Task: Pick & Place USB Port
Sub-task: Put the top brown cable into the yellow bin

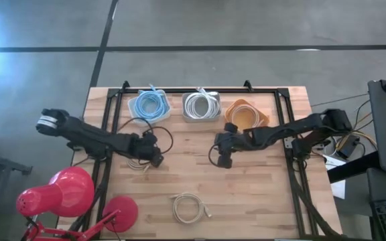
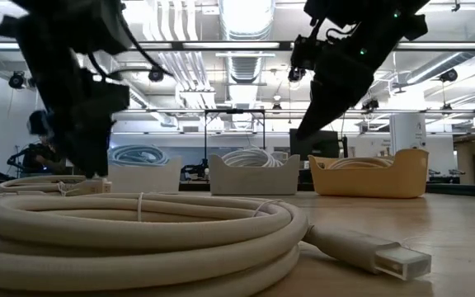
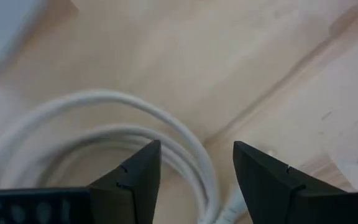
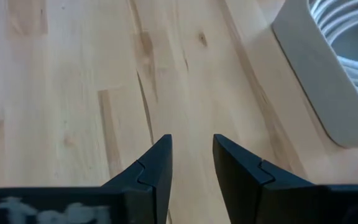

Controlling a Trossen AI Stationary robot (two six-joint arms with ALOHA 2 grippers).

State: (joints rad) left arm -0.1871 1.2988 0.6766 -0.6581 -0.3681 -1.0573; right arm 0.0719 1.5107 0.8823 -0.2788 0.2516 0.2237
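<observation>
The coil under the robot's left gripper is a long way from the orange bin, so next the left gripper picks up the coil and passes it to the right gripper.
Two coiled white USB cables lie flat on the wooden table. One coil rests near the front edge, and its plug shows large in the low view. The other coil lies left of centre. My left gripper hangs open just over that coil's right side, slanting down, and loops of the cable show between and beyond its fingers. My right gripper stands open over bare wood at the table's middle, with nothing between its fingers.
Three bins stand in a row along the far edge: a blue one, a grey one and an orange one, each holding a coiled cable. A red desk lamp sits at the near left corner. Bare wood lies between the two grippers.
</observation>
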